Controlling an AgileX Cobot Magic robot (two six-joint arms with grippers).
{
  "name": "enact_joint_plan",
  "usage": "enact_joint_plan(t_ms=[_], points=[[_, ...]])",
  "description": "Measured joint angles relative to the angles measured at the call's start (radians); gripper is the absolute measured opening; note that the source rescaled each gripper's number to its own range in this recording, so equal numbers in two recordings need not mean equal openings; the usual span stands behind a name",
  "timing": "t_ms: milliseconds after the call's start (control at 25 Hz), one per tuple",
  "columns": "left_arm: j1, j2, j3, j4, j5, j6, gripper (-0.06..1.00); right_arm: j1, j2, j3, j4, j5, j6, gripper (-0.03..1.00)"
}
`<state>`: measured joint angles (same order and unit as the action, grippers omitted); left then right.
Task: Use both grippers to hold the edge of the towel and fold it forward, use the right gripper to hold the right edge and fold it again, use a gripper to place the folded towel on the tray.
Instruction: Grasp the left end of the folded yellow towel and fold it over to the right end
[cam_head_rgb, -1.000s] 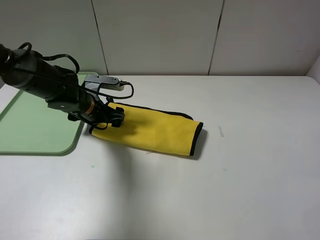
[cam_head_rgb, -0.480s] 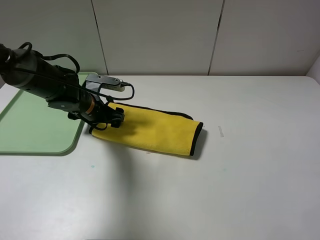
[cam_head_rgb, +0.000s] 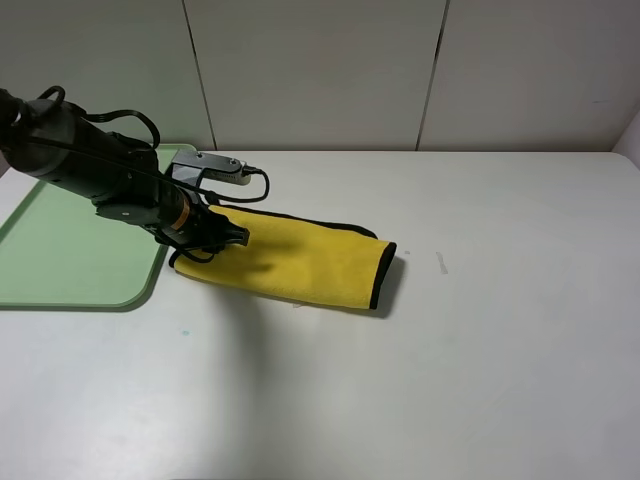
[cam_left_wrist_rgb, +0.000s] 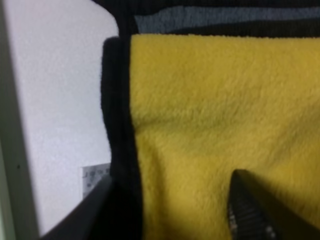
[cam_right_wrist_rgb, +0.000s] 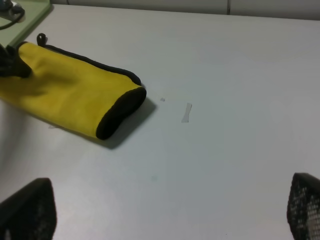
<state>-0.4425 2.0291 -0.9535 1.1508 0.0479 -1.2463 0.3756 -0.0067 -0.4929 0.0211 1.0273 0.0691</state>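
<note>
The black-trimmed edge (cam_left_wrist_rgb: 120, 115) lies flat between my left gripper's spread fingers, so I should reopen them and pinch the trim (cam_left_wrist_rgb: 127, 187) snugly before I fold the towel.
The yellow towel (cam_head_rgb: 300, 258) lies folded into a long strip on the white table, just right of the pale green tray (cam_head_rgb: 150, 285). My left gripper (cam_head_rgb: 212, 240) is at the strip's left end. In the left wrist view its fingers (cam_left_wrist_rgb: 250, 210) pinch the towel (cam_left_wrist_rgb: 215, 100) across the black-trimmed edge (cam_left_wrist_rgb: 117, 115), and my left gripper (cam_left_wrist_rgb: 170, 205) is shut on it. My right gripper (cam_right_wrist_rgb: 165, 210) hangs open above the bare table, well away from the towel (cam_right_wrist_rgb: 70, 95). It does not show in the exterior view.
The tray (cam_right_wrist_rgb: 30, 10) holds nothing that I can see. A small grey mark (cam_head_rgb: 441, 263) is on the table right of the towel. The left arm's black cable loops over the left gripper. Pale wall panels close off the back.
The left gripper has closed about halfway at the towel's left end. The whole strip has slid a little to the left, toward the tray. The right gripper has stayed open.
</note>
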Motion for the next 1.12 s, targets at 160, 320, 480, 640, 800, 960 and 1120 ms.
enact_joint_plan(t_ms=[160,320,480,640,800,960,1120], points=[[0.0,0.0,0.0,0.003,0.0,0.0,0.43,0.0,0.0,0.0,0.0,0.0,0.0,1.0],[0.0,0.0,0.0,0.003,0.0,0.0,0.43,0.0,0.0,0.0,0.0,0.0,0.0,1.0],[0.0,0.0,0.0,0.003,0.005,0.0,0.55,0.0,0.0,0.0,0.0,0.0,0.0,1.0],[0.0,0.0,0.0,0.003,0.011,0.0,0.64,0.0,0.0,0.0,0.0,0.0,0.0,1.0],[0.0,0.0,0.0,0.003,0.011,0.0,0.66,0.0,0.0,0.0,0.0,0.0,0.0,1.0],[0.003,0.004,0.0,0.003,0.003,0.0,0.66,0.0,0.0,0.0,0.0,0.0,0.0,1.0],[0.032,0.038,-0.004,0.003,-0.077,-0.002,0.66,0.0,0.0,0.0,0.0,0.0,0.0,1.0]])
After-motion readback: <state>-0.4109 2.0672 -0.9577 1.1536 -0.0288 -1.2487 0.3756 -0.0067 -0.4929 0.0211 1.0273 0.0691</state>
